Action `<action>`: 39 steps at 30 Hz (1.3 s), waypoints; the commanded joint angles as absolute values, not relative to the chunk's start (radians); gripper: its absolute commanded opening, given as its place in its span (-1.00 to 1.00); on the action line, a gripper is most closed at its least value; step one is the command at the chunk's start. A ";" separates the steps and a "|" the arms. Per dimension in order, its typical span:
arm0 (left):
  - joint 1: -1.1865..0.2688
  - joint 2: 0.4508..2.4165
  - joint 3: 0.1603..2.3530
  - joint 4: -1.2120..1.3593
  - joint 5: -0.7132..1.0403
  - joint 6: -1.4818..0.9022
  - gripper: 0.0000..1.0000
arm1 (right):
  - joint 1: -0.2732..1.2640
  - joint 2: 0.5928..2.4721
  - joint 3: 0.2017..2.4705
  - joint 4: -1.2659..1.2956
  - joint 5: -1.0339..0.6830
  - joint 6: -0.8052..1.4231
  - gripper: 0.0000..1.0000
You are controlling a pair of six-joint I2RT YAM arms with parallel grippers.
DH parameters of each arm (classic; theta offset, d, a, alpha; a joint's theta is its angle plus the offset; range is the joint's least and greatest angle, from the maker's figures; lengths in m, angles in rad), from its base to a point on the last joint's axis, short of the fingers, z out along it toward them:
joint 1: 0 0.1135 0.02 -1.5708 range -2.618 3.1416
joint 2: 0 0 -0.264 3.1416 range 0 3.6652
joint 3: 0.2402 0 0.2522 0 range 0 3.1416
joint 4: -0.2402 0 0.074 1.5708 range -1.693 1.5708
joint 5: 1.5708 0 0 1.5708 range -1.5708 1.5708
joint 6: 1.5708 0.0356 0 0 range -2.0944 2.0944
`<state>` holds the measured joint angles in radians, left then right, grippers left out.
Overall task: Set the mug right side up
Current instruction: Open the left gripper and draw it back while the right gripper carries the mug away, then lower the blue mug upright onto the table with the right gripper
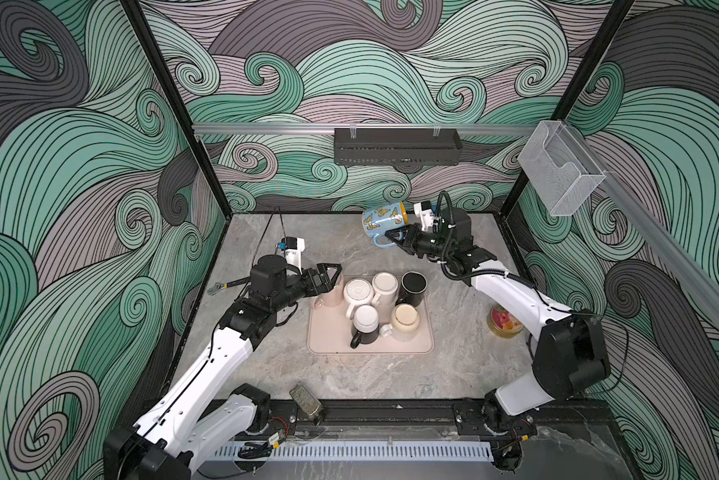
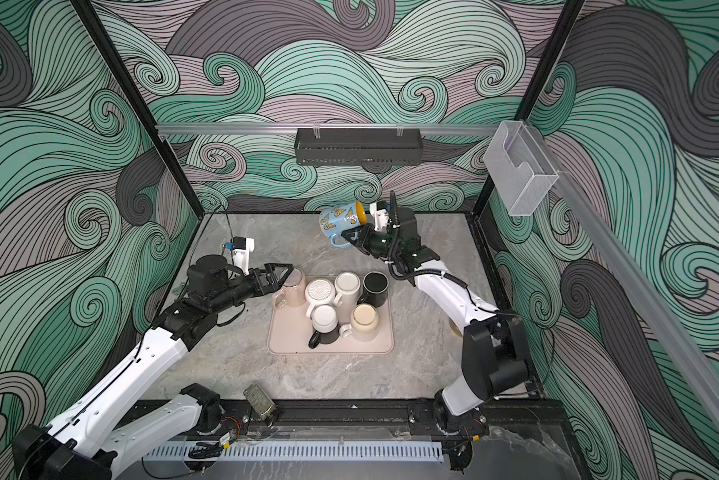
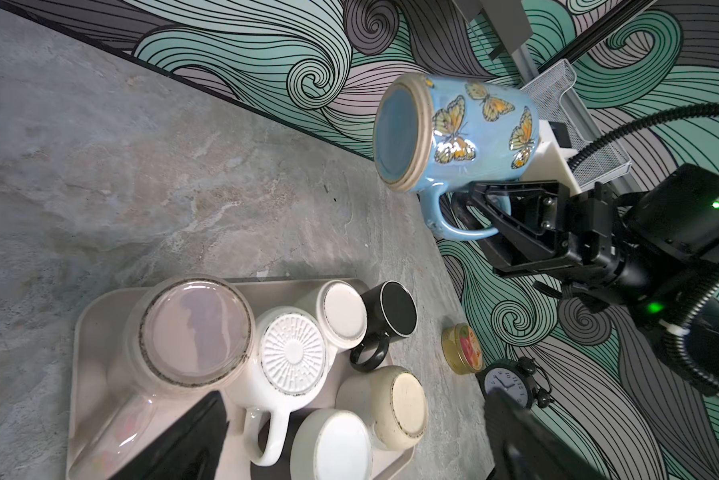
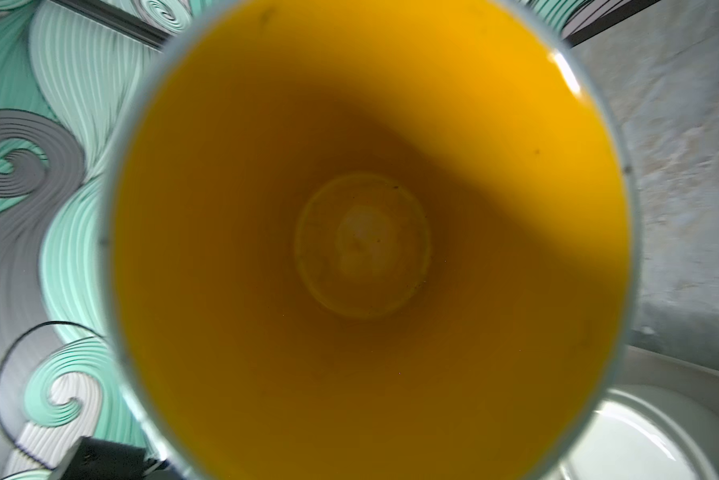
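The blue mug's opening [image 2: 361, 212] faces the wrist of my right gripper. I should keep turning that gripper downward until the mug's base meets the clear table [image 1: 446, 289] next to the tray.
A blue mug [image 1: 385, 220] [image 2: 341, 220] with butterflies and a yellow inside hangs in the air over the back of the table, lying on its side with its mouth toward the right arm. My right gripper [image 1: 395, 239] [image 2: 351, 237] [image 3: 474, 203] is shut on its handle. The left wrist view shows the mug's base [image 3: 399, 133]. The right wrist view is filled by its yellow inside [image 4: 366, 245], which hides the jaws. My left gripper [image 1: 331, 276] [image 2: 281, 274] [image 3: 355, 397] is open, just above the upside-down pink mug [image 1: 331, 295] [image 3: 196, 328].
A beige tray [image 1: 391, 347] [image 2: 291, 345] in the middle of the table holds several upside-down mugs. A candle jar [image 1: 501, 322] [image 3: 461, 347] and an alarm clock [image 3: 507, 380] stand to its right. A wrench [image 1: 225, 286] lies at the left. A black basket [image 1: 395, 145] hangs on the back wall.
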<state>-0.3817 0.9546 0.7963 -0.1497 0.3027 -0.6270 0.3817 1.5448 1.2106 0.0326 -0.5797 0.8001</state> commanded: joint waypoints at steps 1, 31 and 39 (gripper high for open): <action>-0.377 0.987 0.808 -0.123 0.332 -0.598 0.94 | 0.379 1.491 1.342 -0.116 -0.405 0.504 -1.00; -0.376 1.000 0.778 -0.103 0.331 -0.579 0.92 | 0.115 1.687 1.457 -0.497 0.026 -0.027 -1.00; -0.376 1.034 0.790 -0.128 0.341 -0.560 0.90 | 0.071 1.807 1.475 -0.550 0.067 -0.036 -1.00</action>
<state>-0.3817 1.0210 0.7570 -0.1192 0.3267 -0.5896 0.0742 1.8137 1.4498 -0.5835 0.0402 -0.0063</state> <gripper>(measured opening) 0.952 0.203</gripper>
